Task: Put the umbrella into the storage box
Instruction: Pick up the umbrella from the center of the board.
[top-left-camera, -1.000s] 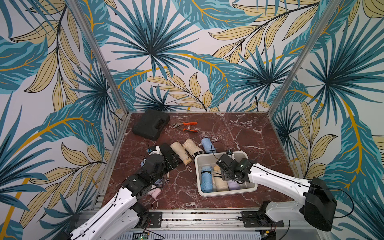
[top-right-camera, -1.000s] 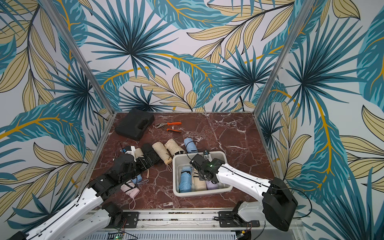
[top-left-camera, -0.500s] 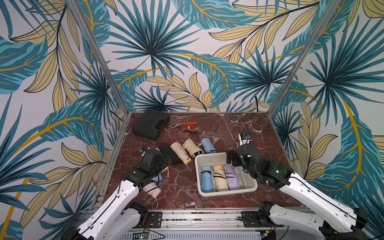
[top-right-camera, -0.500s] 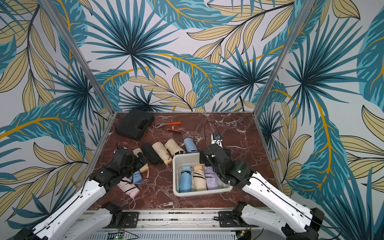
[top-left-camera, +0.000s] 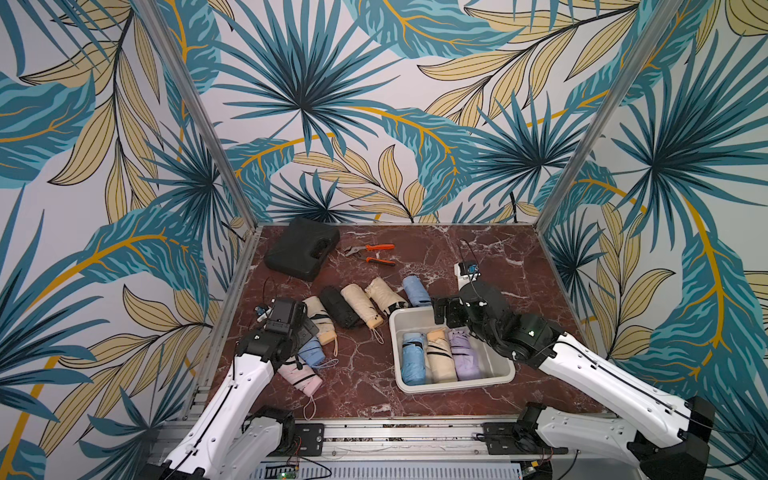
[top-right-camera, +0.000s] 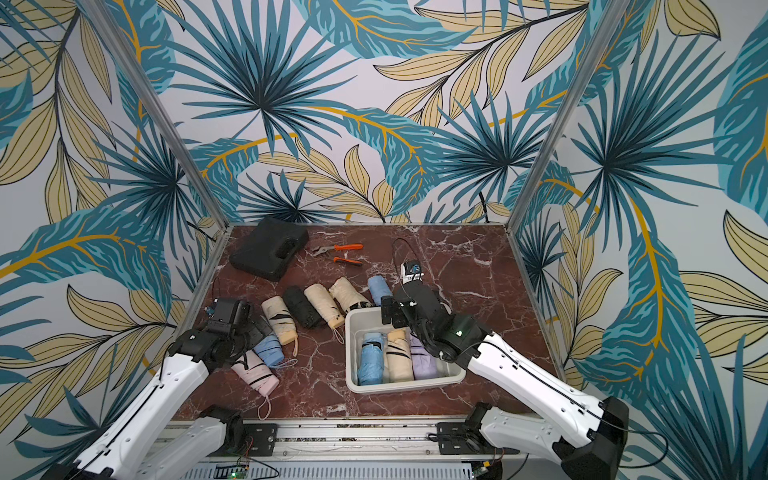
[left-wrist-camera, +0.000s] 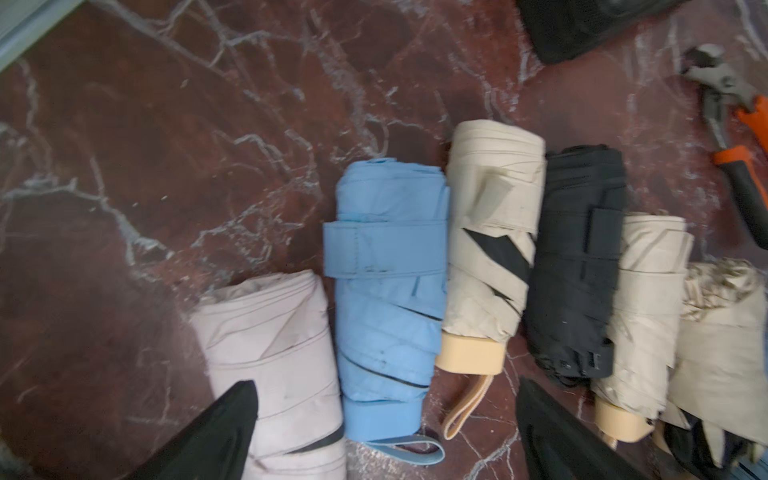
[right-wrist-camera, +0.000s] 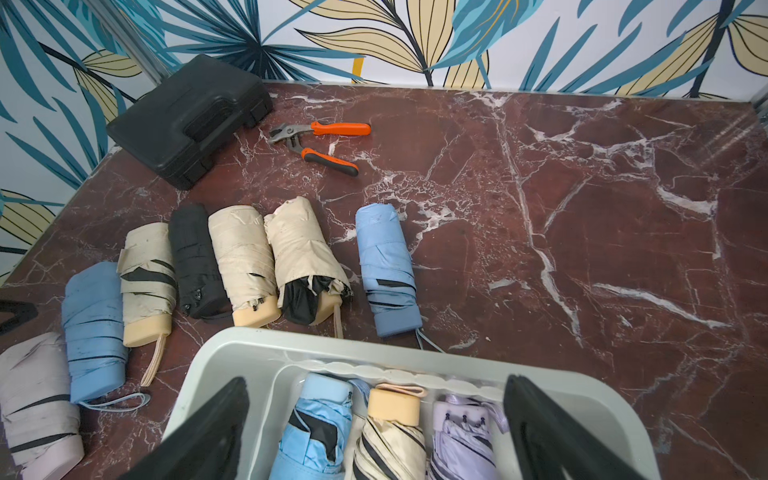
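Observation:
I should take the umbrella's top end (left-wrist-camera: 262, 326) with my left gripper and pass its handle end to my right gripper, because the pink umbrella (top-left-camera: 302, 377) lies out of my right gripper's reach.
The white storage box (top-left-camera: 453, 385) sits at the front right of the marble table and holds a blue (top-left-camera: 413, 357), a cream (top-left-camera: 440, 355) and a lilac umbrella (right-wrist-camera: 461, 440) side by side. My right gripper (right-wrist-camera: 380, 436) hangs open over the box's far end, holding nothing. Several folded umbrellas lie in a row on the table to the left. My left gripper (left-wrist-camera: 386, 440) is open just above the handle end of a blue umbrella (left-wrist-camera: 386, 299), with a pink one (left-wrist-camera: 274, 357) beside it under one finger (left-wrist-camera: 220, 432).
A black moulded case (top-left-camera: 301, 249) lies at the back left, with orange-handled pliers (top-left-camera: 374, 253) next to it. Another blue umbrella (right-wrist-camera: 386, 266) lies just behind the box. Aluminium posts and patterned walls close in the table on three sides.
My right gripper has risen out of the box and drawn back over its far rim, leaving the lilac umbrella inside. My left gripper has moved from the black umbrella to over the blue one.

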